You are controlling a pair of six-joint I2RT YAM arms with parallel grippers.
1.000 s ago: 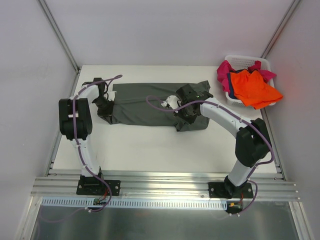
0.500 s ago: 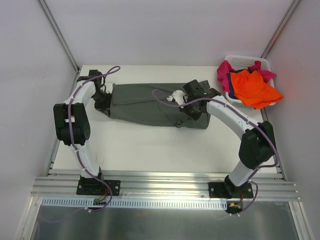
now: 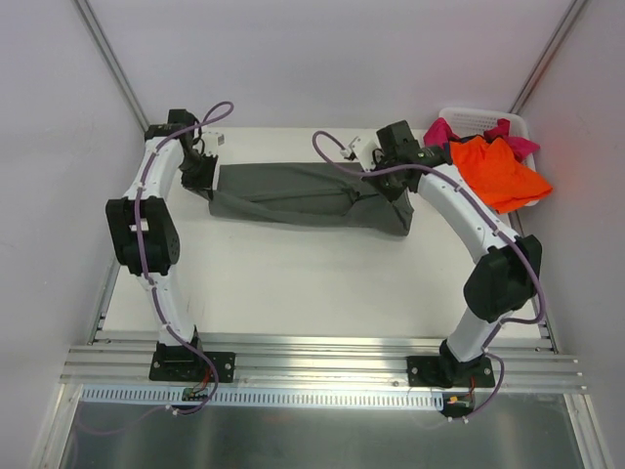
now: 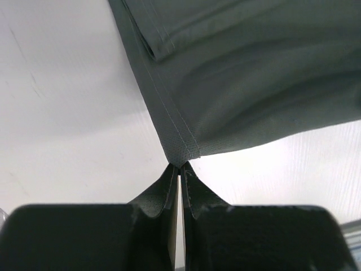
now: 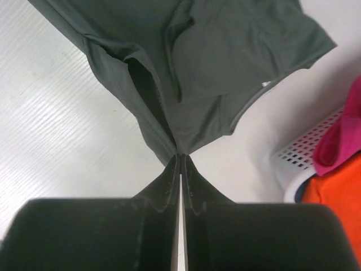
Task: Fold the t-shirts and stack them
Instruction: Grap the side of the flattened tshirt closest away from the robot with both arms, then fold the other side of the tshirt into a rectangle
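Note:
I can see the dark grey-olive t-shirt (image 3: 293, 207) stretched between my grippers short of its straight far edge (image 3: 332, 164), so I should keep moving my right gripper toward that edge and let go of the t-shirt's end there.
A dark grey-olive t-shirt (image 3: 303, 193) is stretched left to right across the back of the table, held off it at both ends. My left gripper (image 3: 199, 174) is shut on its left hem corner (image 4: 181, 152). My right gripper (image 3: 395, 181) is shut on its right end near a sleeve (image 5: 175, 144). The shirt hangs below both wrists (image 4: 248, 79) (image 5: 214, 51). Orange (image 3: 498, 171), magenta-pink (image 3: 437, 139) and dark blue (image 3: 451, 156) t-shirts lie heaped in the basket at the back right.
A white plastic laundry basket (image 3: 479, 119) stands at the back right corner, its perforated wall in the right wrist view (image 5: 296, 155). Bare white table (image 3: 312, 283) lies in front of the shirt. Walls close in at left, back and right.
Both grippers have carried the grey-olive shirt toward the back of the table and lifted it. The shirt is now pulled out tauter between them.

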